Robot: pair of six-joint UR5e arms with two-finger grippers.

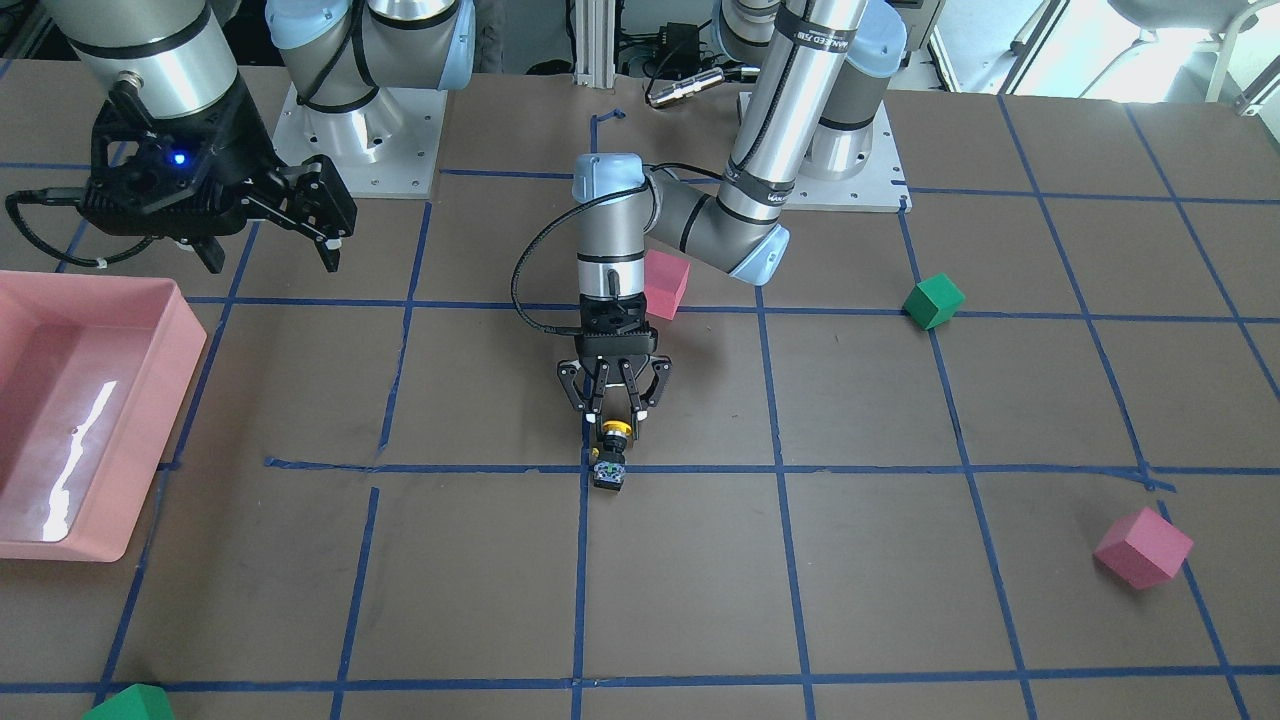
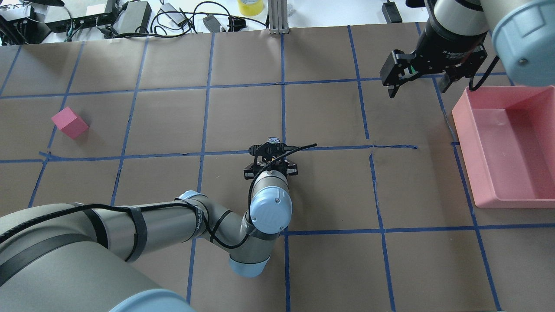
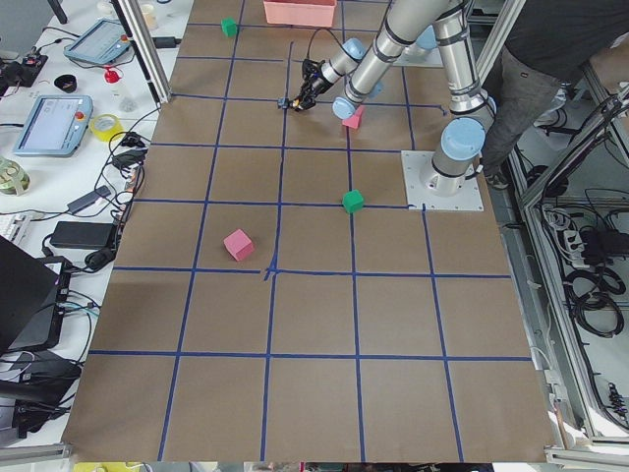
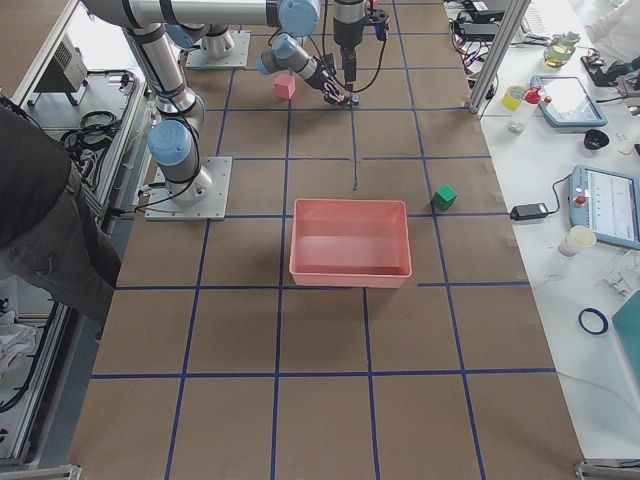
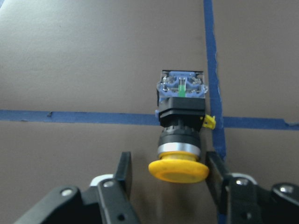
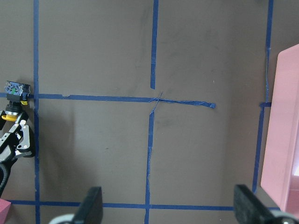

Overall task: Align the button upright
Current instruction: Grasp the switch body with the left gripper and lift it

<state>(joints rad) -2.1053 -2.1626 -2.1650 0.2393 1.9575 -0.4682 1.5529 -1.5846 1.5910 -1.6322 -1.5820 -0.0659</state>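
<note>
The light-blue base block should move stiffly along with the yellow cap and swing underneath when I turn the cap up, because a straight black neck joins them.
The button lies on its side on a blue tape crossing near the table's middle. Its yellow cap points toward the robot and its light-blue base block points away. In the left wrist view, the button has its cap between my fingers. My left gripper is low over the table and open. Its fingers stand on either side of the cap, with a gap on one side. The button's base shows just past the gripper in the overhead view. My right gripper hangs high, open and empty, far from the button.
A pink bin stands at the table's right side, below the right gripper. A pink cube sits just behind the left wrist. A green cube, another pink cube and a second green cube lie farther off.
</note>
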